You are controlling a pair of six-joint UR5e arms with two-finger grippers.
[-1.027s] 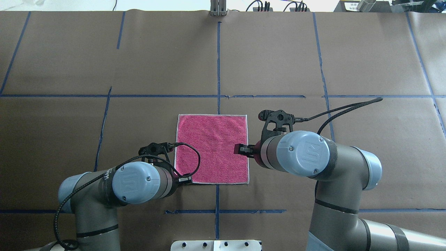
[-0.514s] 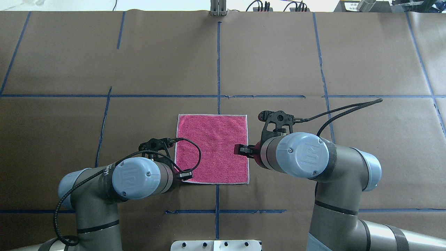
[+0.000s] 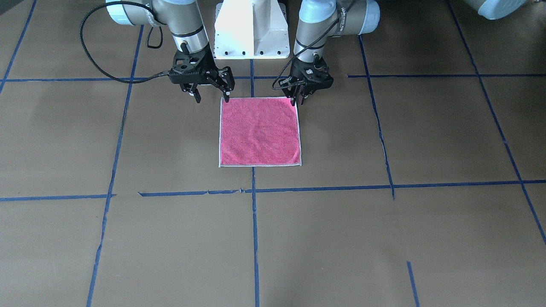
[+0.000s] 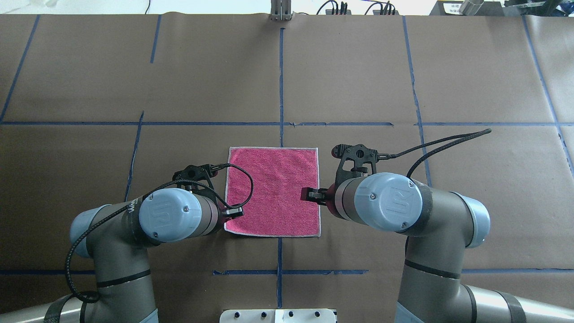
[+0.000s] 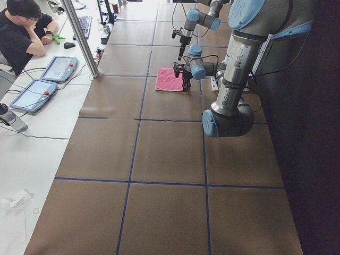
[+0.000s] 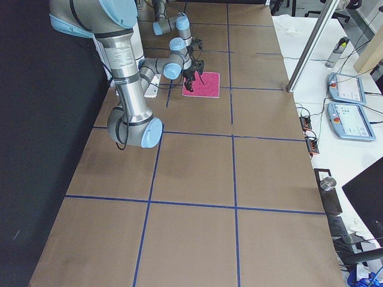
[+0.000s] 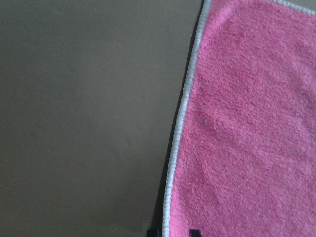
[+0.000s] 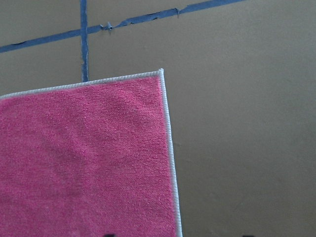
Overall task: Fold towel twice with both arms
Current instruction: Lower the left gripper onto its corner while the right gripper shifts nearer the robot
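The towel lies flat and loose [image 3: 259, 132] on smooth brown paper, so its far edge [image 3: 260, 166] will slide along and stay straight when the robot lifts it and pulls it back.
The towel [image 4: 273, 190] lies flat and unfolded, pink face up, on the brown paper table; it also shows in the front view [image 3: 259, 131]. My left gripper [image 3: 298, 101] is low at the towel's left edge near the robot-side corner. Its jaws are narrowly open, and the left wrist view shows the fingertips [image 7: 153, 231] straddling the whitish border [image 7: 180, 123]. My right gripper [image 3: 212, 99] is wide open over the right edge near the robot-side corner, one finger over the towel and one beyond it. The right wrist view shows the towel's far right corner [image 8: 160, 74].
Blue tape lines [image 4: 281, 89] cross the table. The white pedestal base [image 3: 251, 30] stands just behind both grippers. An operator [image 5: 26, 32] sits at a side desk with tablets, and a metal post [image 5: 79, 37] stands at the table's far side.
My left arm has moved forward and slightly left along the towel's left edge, uncovering the robot-side left corner. The right arm has barely moved. The towel has stayed flat.
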